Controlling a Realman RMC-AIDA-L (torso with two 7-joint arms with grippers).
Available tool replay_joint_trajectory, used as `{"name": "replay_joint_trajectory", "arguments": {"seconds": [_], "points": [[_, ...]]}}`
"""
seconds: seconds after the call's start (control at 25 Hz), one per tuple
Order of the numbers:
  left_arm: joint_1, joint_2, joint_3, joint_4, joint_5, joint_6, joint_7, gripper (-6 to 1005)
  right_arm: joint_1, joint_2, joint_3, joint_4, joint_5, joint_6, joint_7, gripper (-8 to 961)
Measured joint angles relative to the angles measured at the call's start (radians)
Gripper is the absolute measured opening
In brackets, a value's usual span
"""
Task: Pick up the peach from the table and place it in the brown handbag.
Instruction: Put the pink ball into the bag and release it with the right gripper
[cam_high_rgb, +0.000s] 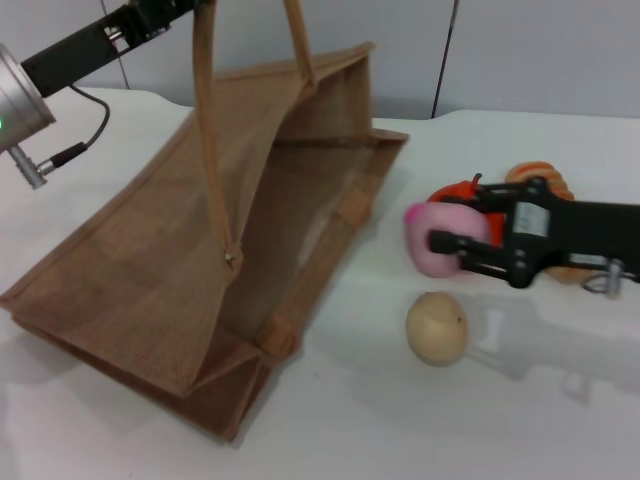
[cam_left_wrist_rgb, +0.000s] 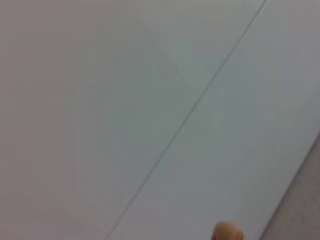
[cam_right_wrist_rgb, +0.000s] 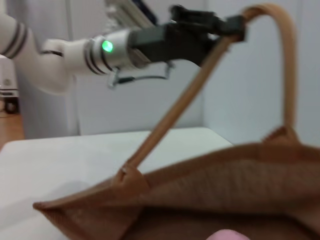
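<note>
My left gripper should pull the tan handle (cam_high_rgb: 207, 120) and make the handbag's opening wider before the peach goes in, because the brown handbag's upper side (cam_high_rgb: 248, 185) slants low over that opening.
The brown handbag (cam_high_rgb: 150, 270) lies on its side on the white table, its open mouth facing right. My left gripper (cam_right_wrist_rgb: 231, 26) is shut on one tan handle (cam_high_rgb: 205, 90) and holds it up, keeping the mouth open. A bit of the handle (cam_left_wrist_rgb: 227, 232) shows in the left wrist view. My right gripper (cam_high_rgb: 452, 238) is shut on the pink peach (cam_high_rgb: 436, 214), just right of the bag's mouth. The peach's top (cam_right_wrist_rgb: 227, 235) shows in the right wrist view, in front of the bag's opening (cam_right_wrist_rgb: 225, 185).
A beige-yellow round fruit (cam_high_rgb: 437, 327) lies on the table in front of the peach. An orange-red fruit (cam_high_rgb: 456, 189) and another orange thing (cam_high_rgb: 542, 174) sit behind my right gripper. A pale wall stands behind the table.
</note>
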Motion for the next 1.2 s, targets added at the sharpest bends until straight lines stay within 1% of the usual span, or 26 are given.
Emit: {"name": "replay_joint_trajectory", "arguments": {"seconds": [0.2, 0.32, 0.36, 0.52, 0.64, 0.68, 0.72, 0.84, 0.92, 1.0, 1.04, 1.2], "points": [[-0.011, -0.001, 0.002, 0.000, 0.002, -0.038, -0.016, 159, 0.060, 0.000, -0.028, 0.114, -0.005, -0.086, -0.025, 405], [-0.016, -0.001, 0.002, 0.000, 0.006, -0.064, -0.031, 160, 0.092, 0.001, -0.043, 0.184, -0.005, -0.176, -0.032, 404], [-0.018, -0.002, 0.002, 0.000, 0.008, -0.074, -0.035, 161, 0.115, 0.002, -0.050, 0.232, -0.005, -0.238, -0.037, 405], [-0.029, -0.002, 0.001, 0.000, 0.009, -0.116, -0.052, 162, 0.141, 0.005, -0.051, 0.279, -0.002, -0.321, -0.055, 403], [-0.034, -0.001, 0.000, 0.000, 0.008, -0.143, -0.059, 163, 0.162, 0.007, -0.048, 0.330, 0.001, -0.442, -0.059, 399], [-0.035, -0.001, -0.002, 0.000, 0.006, -0.154, -0.061, 163, 0.173, 0.008, -0.048, 0.370, 0.001, -0.536, -0.064, 398], [-0.037, -0.002, -0.006, 0.000, 0.004, -0.172, -0.065, 164, 0.173, 0.008, -0.048, 0.370, 0.001, -0.536, -0.064, 400], [-0.037, -0.002, -0.010, 0.000, 0.003, -0.191, -0.072, 165, 0.184, 0.010, -0.038, 0.428, 0.004, -0.667, -0.117, 408], [-0.037, 0.000, -0.012, 0.000, 0.001, -0.200, -0.074, 166, 0.181, 0.010, -0.023, 0.462, 0.007, -0.713, -0.185, 413], [-0.033, 0.000, -0.014, 0.000, -0.008, -0.204, -0.075, 166, 0.157, 0.012, 0.006, 0.503, 0.008, -0.725, -0.307, 417], [-0.031, 0.001, -0.015, 0.000, -0.012, -0.204, -0.074, 167, 0.157, 0.012, 0.006, 0.503, 0.008, -0.725, -0.307, 420], [-0.014, 0.002, -0.033, 0.000, -0.023, -0.198, -0.066, 168, 0.110, 0.011, 0.056, 0.540, 0.008, -0.705, -0.416, 429]]}}
